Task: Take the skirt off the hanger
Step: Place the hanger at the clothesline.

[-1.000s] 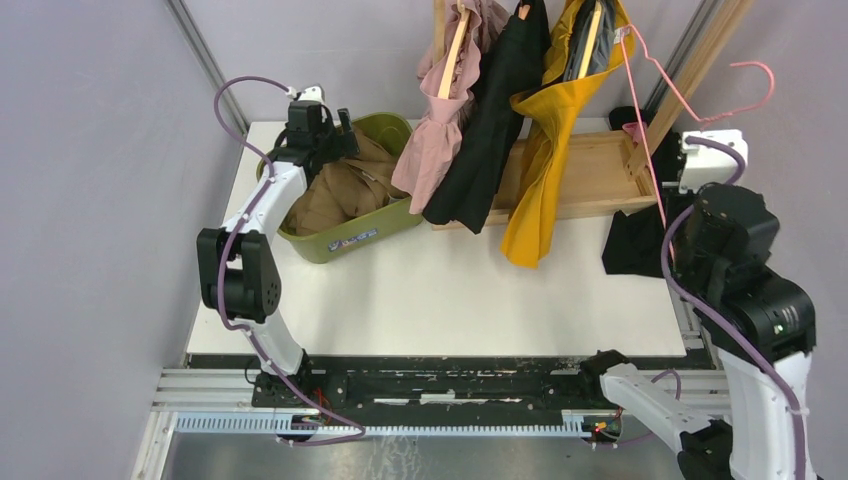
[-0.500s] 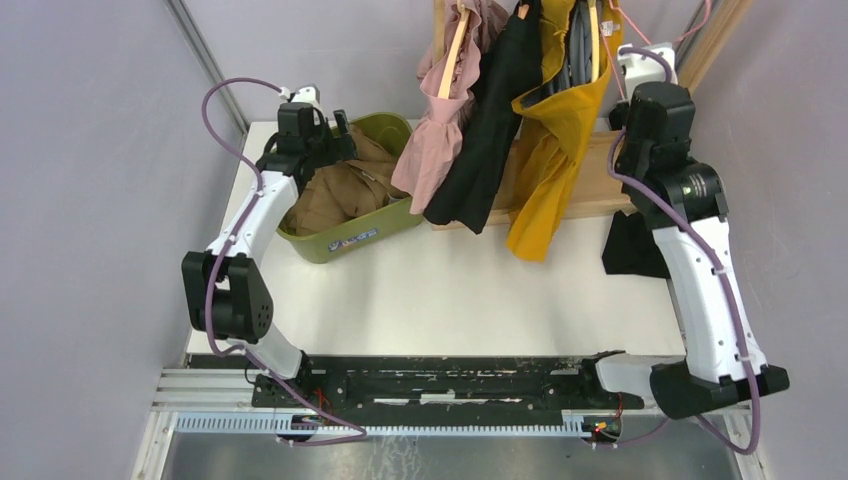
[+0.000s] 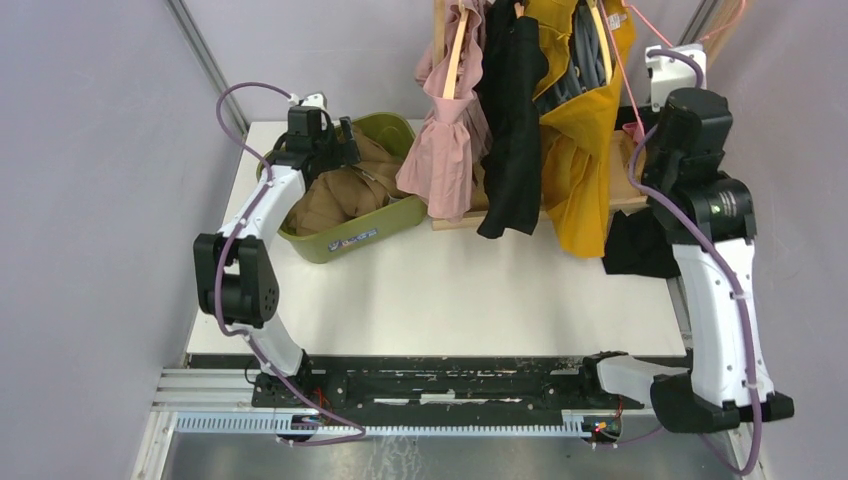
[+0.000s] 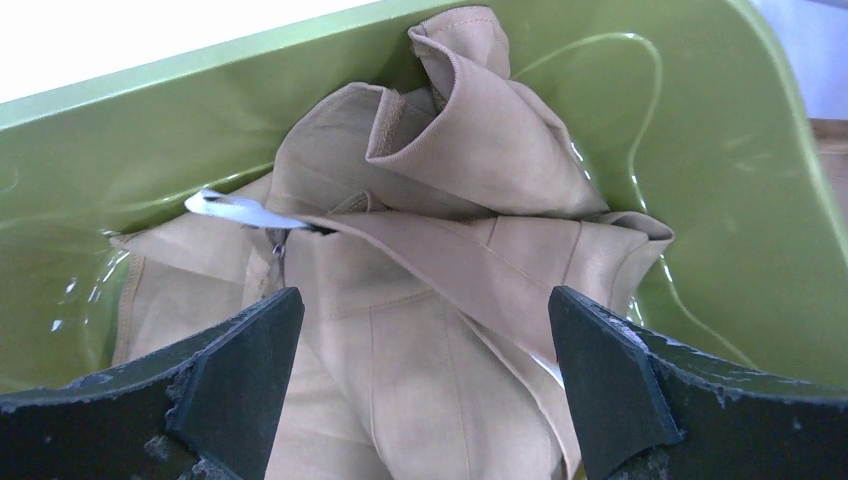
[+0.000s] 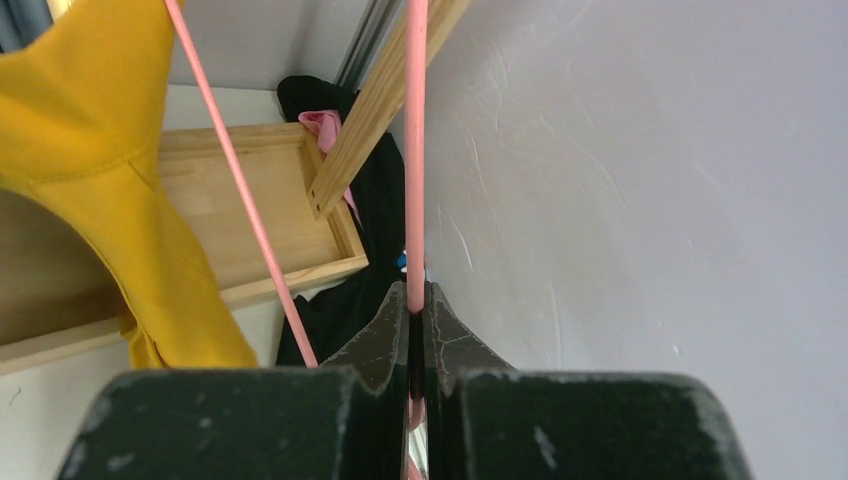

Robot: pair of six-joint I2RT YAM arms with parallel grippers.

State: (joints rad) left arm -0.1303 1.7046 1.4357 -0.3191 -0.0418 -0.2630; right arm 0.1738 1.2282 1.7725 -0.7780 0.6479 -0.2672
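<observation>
The pink wire hanger (image 3: 624, 74) slants from the yellow garment across the wooden post, so next I swing it back beside the post (image 3: 722, 20) with my right gripper before opening.
The tan skirt (image 4: 440, 300) lies crumpled in the green bin (image 3: 345, 240) at the table's back left; it is also visible from above (image 3: 335, 190). My left gripper (image 4: 420, 330) hovers just over it, jaws wide open, nothing between them. In the top view it sits over the bin's far rim (image 3: 335, 135). My right gripper (image 5: 418, 305) is shut on the thin pink wire hanger (image 5: 414, 150), which carries no garment, and holds it high at the back right beside the wall. The right arm (image 3: 695, 140) reaches up beside the clothes rack.
A pink garment (image 3: 445, 150), a black one (image 3: 510, 140) and a yellow one (image 3: 585, 160) hang on wooden hangers over a wooden rack base (image 5: 250, 230). A black cloth (image 3: 635, 245) lies at the table's right edge. The wall stands close on the right.
My right arm moved a short way beside the rack, carrying the pink hanger. The hanging garments shifted to hang straighter. The left gripper stayed over the bin.
</observation>
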